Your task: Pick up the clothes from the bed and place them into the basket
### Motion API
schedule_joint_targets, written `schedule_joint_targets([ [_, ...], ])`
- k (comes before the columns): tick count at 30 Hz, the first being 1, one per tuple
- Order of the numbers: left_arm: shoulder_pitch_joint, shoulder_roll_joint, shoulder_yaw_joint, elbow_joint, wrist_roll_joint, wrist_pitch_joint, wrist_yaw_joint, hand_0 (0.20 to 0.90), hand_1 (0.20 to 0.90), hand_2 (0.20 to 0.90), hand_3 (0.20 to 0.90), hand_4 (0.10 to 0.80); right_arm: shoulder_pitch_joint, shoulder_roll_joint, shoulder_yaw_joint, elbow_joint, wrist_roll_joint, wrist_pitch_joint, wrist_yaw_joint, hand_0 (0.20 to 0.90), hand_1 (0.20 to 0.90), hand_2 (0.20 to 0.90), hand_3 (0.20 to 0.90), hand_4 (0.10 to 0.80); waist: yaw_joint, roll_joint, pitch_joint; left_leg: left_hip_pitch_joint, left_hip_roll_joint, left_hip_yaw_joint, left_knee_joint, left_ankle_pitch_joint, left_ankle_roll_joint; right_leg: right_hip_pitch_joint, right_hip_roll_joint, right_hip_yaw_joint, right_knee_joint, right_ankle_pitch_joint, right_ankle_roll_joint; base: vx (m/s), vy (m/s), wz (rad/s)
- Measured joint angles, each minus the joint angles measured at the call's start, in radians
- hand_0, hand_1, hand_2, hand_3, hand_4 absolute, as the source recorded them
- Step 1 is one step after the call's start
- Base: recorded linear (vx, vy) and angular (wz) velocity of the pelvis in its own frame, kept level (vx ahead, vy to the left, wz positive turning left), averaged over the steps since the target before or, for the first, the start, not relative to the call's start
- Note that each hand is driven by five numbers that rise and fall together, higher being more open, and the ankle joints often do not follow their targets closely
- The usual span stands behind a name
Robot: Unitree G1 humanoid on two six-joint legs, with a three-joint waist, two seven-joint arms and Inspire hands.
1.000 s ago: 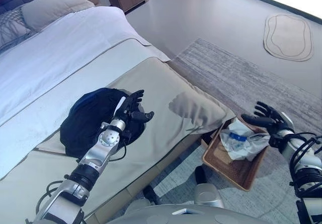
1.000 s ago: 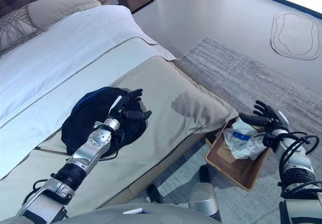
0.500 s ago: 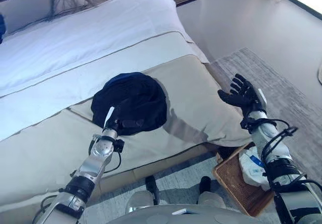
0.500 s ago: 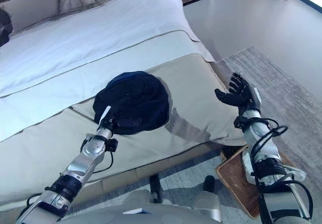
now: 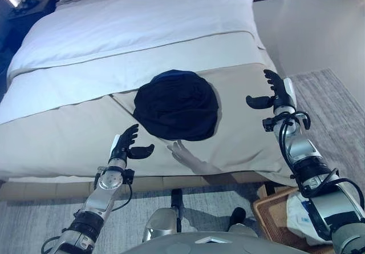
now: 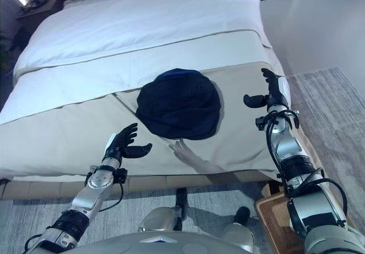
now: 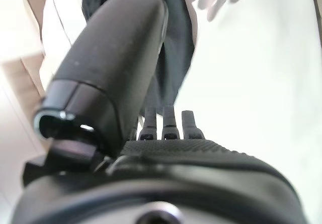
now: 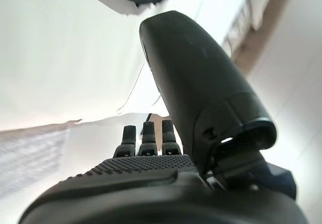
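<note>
A brighter blue edge [image 5: 172, 74] shows past the dark navy garment [image 5: 178, 109], so the robot should expect another garment hidden underneath when it lifts the top one.
A dark navy garment [image 5: 177, 105] lies bunched in a round heap on the beige bed cover [image 5: 68, 140]. My left hand [image 5: 125, 146] hovers open over the cover, a little to the lower left of the heap and apart from it. My right hand [image 5: 278, 94] is raised open over the bed's right edge, to the right of the garment, holding nothing. A wicker basket [image 5: 268, 207] with white cloth [image 5: 297, 215] in it shows at the lower right, on the floor beside the bed. In the left wrist view the garment [image 7: 176, 48] shows past my fingers.
The white duvet [image 5: 137, 25] covers the far half of the bed, with pillows at the top edge. A grey striped rug [image 5: 336, 105] lies on the floor to the right of the bed.
The camera has swung left, so the bed now lies square in front. My left hand has come off the garment and drawn back toward me. My right hand stays raised and open.
</note>
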Motion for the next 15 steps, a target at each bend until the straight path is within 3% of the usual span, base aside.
schedule_joint_targets([
  [2, -0.006, 0.034, -0.001, -0.040, 0.000, -0.012, -0.003, 0.900, 0.900, 0.900, 0.900, 0.800, -0.028, -0.021, 0.029, 0.000, -0.016, 0.011, -0.012, 0.900, 0.900, 0.900, 0.900, 0.800, 0.018, -0.016, 0.019, -0.085, -0.012, -0.010, 0.076, 0.004, 0.005, -0.069, -0.025, -0.017, 0.089, -0.032, 0.005, -0.033, 0.017, 0.37],
  [5, -0.076, 0.073, -0.003, -0.063, 0.001, -0.030, -0.007, 0.900, 0.900, 0.900, 0.900, 0.800, -0.103, -0.039, 0.059, 0.036, -0.015, 0.017, -0.011, 0.900, 0.900, 0.900, 0.900, 0.800, 0.051, -0.031, 0.109, -0.144, -0.016, -0.012, 0.163, -0.016, 0.016, -0.134, -0.064, -0.038, 0.242, -0.104, -0.013, -0.064, 0.050, 0.32],
  [10, -0.127, 0.101, -0.005, -0.072, 0.021, -0.046, -0.010, 0.900, 0.900, 0.900, 0.900, 0.800, -0.253, -0.042, 0.090, 0.052, -0.012, 0.034, 0.001, 0.900, 0.900, 0.900, 0.900, 0.800, 0.079, -0.028, 0.223, -0.221, -0.029, -0.011, 0.279, -0.076, 0.019, -0.219, -0.119, -0.037, 0.412, -0.180, -0.032, -0.010, 0.054, 0.14],
  [11, -0.141, 0.102, -0.014, -0.072, 0.022, -0.047, -0.017, 0.900, 0.900, 0.900, 0.900, 0.800, -0.297, -0.044, 0.099, 0.081, -0.012, 0.035, 0.002, 0.900, 0.900, 0.900, 0.900, 0.800, 0.091, -0.027, 0.257, -0.251, -0.046, -0.014, 0.332, -0.092, 0.030, -0.249, -0.151, -0.034, 0.482, -0.209, -0.032, -0.053, 0.073, 0.20],
  [15, -0.145, 0.103, -0.017, -0.105, 0.022, -0.067, -0.024, 0.900, 0.900, 0.900, 0.900, 0.800, -0.377, -0.055, 0.152, 0.145, -0.001, 0.042, 0.011, 0.900, 0.900, 0.900, 0.900, 0.800, 0.117, -0.021, 0.301, -0.347, -0.083, -0.015, 0.469, -0.142, 0.057, -0.326, -0.224, -0.033, 0.635, -0.277, -0.037, -0.034, 0.097, 0.28],
])
